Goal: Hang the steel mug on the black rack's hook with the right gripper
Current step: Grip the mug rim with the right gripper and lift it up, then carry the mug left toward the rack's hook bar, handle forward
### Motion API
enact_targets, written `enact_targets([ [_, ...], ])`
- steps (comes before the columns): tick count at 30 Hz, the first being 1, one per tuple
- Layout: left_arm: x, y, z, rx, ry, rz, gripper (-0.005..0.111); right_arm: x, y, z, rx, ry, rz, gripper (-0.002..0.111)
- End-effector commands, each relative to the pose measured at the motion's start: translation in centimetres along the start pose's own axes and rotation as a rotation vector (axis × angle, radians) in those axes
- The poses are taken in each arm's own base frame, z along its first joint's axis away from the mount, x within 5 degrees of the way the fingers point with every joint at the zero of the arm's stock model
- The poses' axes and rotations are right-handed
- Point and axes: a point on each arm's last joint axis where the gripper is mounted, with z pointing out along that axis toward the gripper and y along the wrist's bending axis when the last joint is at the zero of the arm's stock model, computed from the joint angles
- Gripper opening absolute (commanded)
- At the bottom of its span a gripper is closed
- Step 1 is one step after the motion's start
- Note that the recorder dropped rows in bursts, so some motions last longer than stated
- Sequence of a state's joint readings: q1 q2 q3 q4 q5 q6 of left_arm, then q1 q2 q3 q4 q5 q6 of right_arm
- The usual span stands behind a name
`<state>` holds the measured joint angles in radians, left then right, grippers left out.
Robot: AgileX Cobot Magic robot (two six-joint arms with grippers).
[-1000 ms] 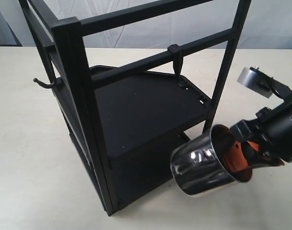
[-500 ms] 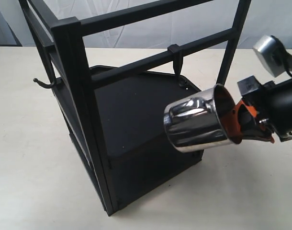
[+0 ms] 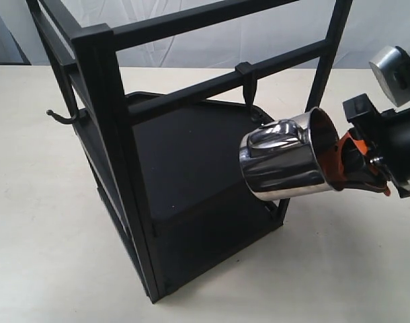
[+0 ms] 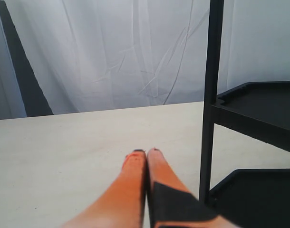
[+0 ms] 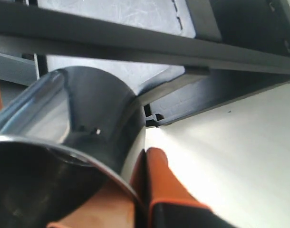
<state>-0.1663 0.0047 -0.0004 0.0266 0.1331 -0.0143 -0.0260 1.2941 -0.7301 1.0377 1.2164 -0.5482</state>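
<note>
The steel mug's handle (image 3: 273, 133) is out near the end of the hook, so the robot's right gripper should gently move the mug in toward the rack (image 3: 226, 156) before it opens.
The steel mug (image 3: 285, 165) hangs in the air on its side, open mouth turned right, just in front of the black rack (image 3: 117, 134) and its upper shelf edge. Its looped handle (image 3: 273, 133) faces up. The hook (image 3: 247, 84) points down from a crossbar, above and a little left of the mug. My right gripper (image 3: 346, 165) is shut on the mug's rim wall; in the right wrist view one orange finger (image 5: 159, 175) lies outside the mug (image 5: 83, 128) and one inside. The left gripper (image 4: 146, 152) is shut and empty, well above the table beside a rack post (image 4: 210, 95).
A curved knob-tipped hook (image 3: 62, 118) sticks out sideways on the rack's left side. Two black shelves (image 4: 259, 107) show in the left wrist view. The pale table (image 3: 44, 235) spreads round the rack, with a white curtain behind.
The right gripper has lifted the mug from low beside the rack's lower shelf up to the upper shelf's level, closer under the hook, and tilted it nearer to level.
</note>
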Motion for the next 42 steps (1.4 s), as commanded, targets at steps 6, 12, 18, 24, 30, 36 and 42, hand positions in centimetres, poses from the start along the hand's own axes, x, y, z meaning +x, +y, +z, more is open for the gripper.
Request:
enact_targets([
  [6,-0.1,0.0,0.0,0.004,-0.01,0.002,0.002,1.6,2.4,-1.6,0.005,-0.068,-0.047,-0.001],
  [12,-0.1,0.0,0.0,0.004,-0.01,0.002,0.002,1.9,3.2,-1.2,-0.037,-0.058,-0.052,-0.001],
  [18,-0.1,0.0,0.0,0.004,-0.01,0.002,0.002,1.1,2.2,-0.2,-0.036,-0.011,-0.002,-0.001],
  [24,-0.1,0.0,0.0,0.004,-0.01,0.002,0.002,-0.5,0.2,1.1,-0.065,0.024,0.119,-0.001],
  [30,-0.1,0.0,0.0,0.004,-0.01,0.002,0.002,-1.4,-1.4,2.5,-0.079,0.065,0.131,-0.001],
  [36,-0.1,0.0,0.0,0.004,-0.01,0.002,0.002,-0.9,-3.0,2.7,0.073,0.135,0.066,-0.001],
  [42,-0.1,0.0,0.0,0.004,-0.01,0.002,0.002,-1.3,-3.7,2.6,0.146,0.093,0.042,-0.001],
])
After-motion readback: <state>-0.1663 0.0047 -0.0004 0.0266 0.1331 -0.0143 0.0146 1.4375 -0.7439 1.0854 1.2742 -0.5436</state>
